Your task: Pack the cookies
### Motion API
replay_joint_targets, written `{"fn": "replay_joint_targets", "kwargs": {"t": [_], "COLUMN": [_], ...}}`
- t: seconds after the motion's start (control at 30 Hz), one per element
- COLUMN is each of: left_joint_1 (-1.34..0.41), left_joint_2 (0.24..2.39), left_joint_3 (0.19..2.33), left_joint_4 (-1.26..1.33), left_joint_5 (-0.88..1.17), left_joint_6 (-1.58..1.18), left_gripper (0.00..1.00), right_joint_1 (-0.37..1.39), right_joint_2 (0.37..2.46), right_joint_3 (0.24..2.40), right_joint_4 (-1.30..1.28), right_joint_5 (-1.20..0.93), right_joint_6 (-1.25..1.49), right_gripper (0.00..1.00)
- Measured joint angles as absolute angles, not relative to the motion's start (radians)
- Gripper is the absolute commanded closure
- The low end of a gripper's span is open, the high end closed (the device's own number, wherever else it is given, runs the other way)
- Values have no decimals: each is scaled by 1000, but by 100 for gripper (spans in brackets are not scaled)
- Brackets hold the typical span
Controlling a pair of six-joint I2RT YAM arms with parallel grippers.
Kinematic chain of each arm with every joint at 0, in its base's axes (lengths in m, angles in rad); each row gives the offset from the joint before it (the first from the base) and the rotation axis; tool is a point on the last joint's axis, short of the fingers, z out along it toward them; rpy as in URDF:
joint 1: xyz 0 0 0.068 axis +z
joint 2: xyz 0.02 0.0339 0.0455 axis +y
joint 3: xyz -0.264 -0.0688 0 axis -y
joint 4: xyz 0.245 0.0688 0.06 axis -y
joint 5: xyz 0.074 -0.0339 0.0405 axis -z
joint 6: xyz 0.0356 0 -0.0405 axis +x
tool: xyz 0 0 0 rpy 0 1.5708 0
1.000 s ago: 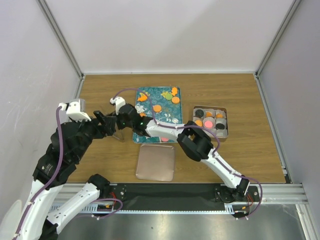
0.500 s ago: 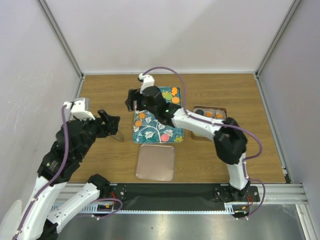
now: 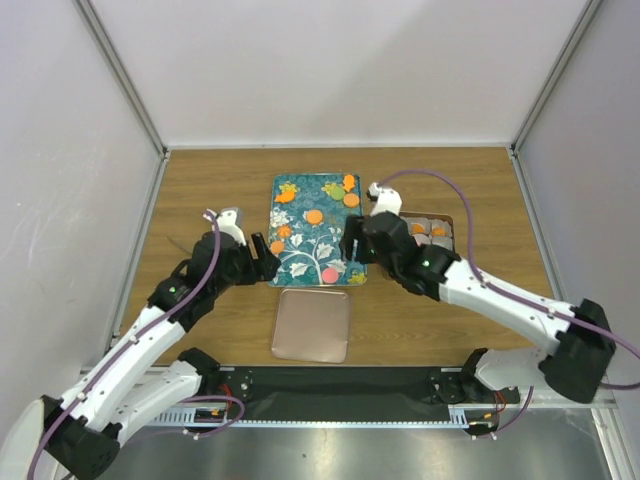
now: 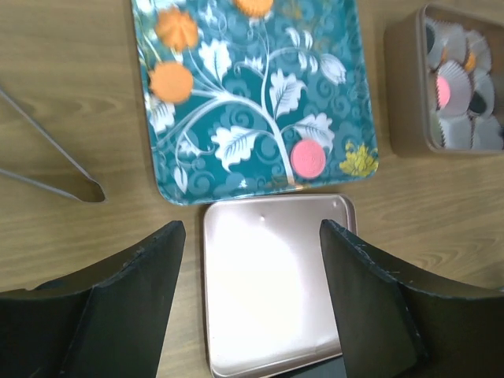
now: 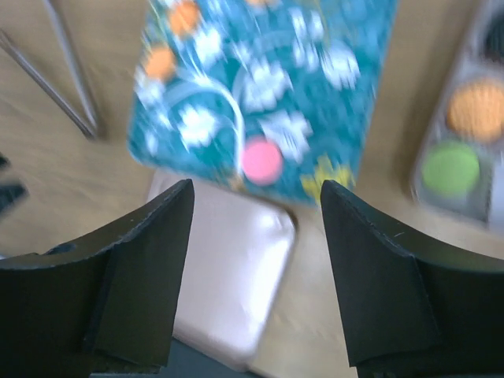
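Observation:
The rose-gold lid (image 3: 312, 326) is flat on the wood and needs its side edge (image 3: 276, 322) lifted by my left gripper before my right gripper moves the lid toward the tin.
The cookies are small, most of them round discs and a few orange ones in other shapes. Several orange ones (image 3: 314, 216), a green one and a pink one (image 3: 328, 275) lie on the teal flowered tray (image 3: 300, 262). Others sit in paper cups in the tin (image 3: 437, 232). The left wrist view shows the pink cookie (image 4: 308, 158) near the tray's (image 4: 252, 102) front edge. The blurred right wrist view shows it (image 5: 261, 160) too, plus orange (image 5: 476, 110) and green (image 5: 450, 168) cookies in the tin. My left gripper (image 3: 262, 257) (image 4: 250, 236) is open and empty by the tray's near left corner. My right gripper (image 3: 352, 245) (image 5: 257, 193) is open and empty over the tray's near right corner.
The rose-gold lid (image 3: 312, 324) lies flat in front of the tray, also in the left wrist view (image 4: 276, 283) and the right wrist view (image 5: 228, 276). Metal tongs (image 4: 47, 157) (image 5: 71, 79) lie on the wood left of the tray. The right arm covers part of the tin.
My right arm has swung from the left side, across the tray, to its right near corner. My left arm has dropped and moved in to the tray's near left corner.

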State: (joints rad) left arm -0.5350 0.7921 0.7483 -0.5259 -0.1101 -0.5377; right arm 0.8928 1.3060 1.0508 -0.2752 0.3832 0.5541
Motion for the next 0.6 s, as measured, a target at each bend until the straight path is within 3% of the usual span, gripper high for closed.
{"fn": "replay_joint_targets", "kwargs": {"t": [0.33,0.6], "left_joint_1": [-539,-588], "left_joint_2": [881,962], "left_joint_3": [575,496], "left_joint_4": [-372,-334], "left_joint_5": [-56,-41], "left_joint_6": [-638,-686], "left_gripper": [27,35], "right_joint_1": [1035,1043], "right_joint_2": [1242,1282], "right_joint_3": [854,800], "right_joint_4": [-458,-464], "right_joint_5": [384,372], "right_joint_6": [675,710], "right_gripper": [34,33]}}
